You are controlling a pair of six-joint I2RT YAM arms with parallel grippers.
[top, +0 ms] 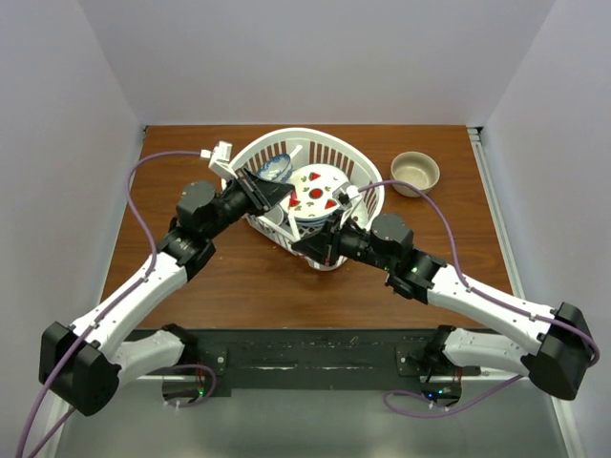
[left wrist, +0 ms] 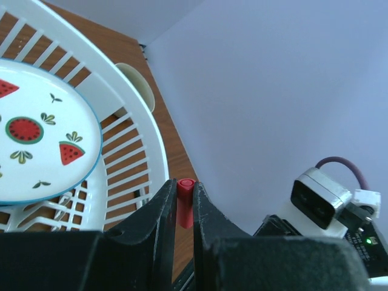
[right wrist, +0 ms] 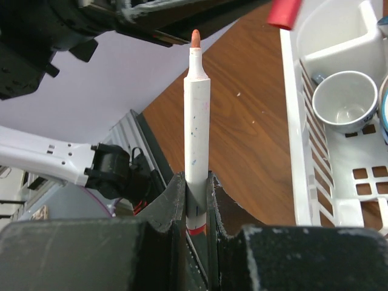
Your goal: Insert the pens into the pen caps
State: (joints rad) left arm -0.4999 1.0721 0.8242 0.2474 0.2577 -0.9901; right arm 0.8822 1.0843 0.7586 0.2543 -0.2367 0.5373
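Observation:
My left gripper should pull back, because the red cap (right wrist: pixel 285 12) is off the pen's line toward the basket. It should then center the cap over the orange-red tip (right wrist: pixel 195 39) before it pushes.
My left gripper (left wrist: pixel 185 189) is shut on a short red pen cap (left wrist: pixel 185 203), which sticks out between the fingertips. In the top view it (top: pixel 280 194) hovers over the near left part of the white basket. My right gripper (right wrist: pixel 197 182) is shut on a white-barrelled pen (right wrist: pixel 197 121) with an orange-red tip, held upright along the fingers. In the top view this gripper (top: pixel 310 243) sits at the basket's near rim, facing the left one. The red cap (right wrist: pixel 285 12) shows in the right wrist view up and to the right of the pen tip, apart from it. Other pens and caps are not in view.
The white ribbed basket (top: pixel 368 191) holds a watermelon-print plate (top: pixel 315 191), a blue-patterned bowl (top: pixel 275 170) and a white cup (right wrist: pixel 342 100). A small beige bowl (top: pixel 415 172) stands on the wooden table at the back right. White walls close in on three sides.

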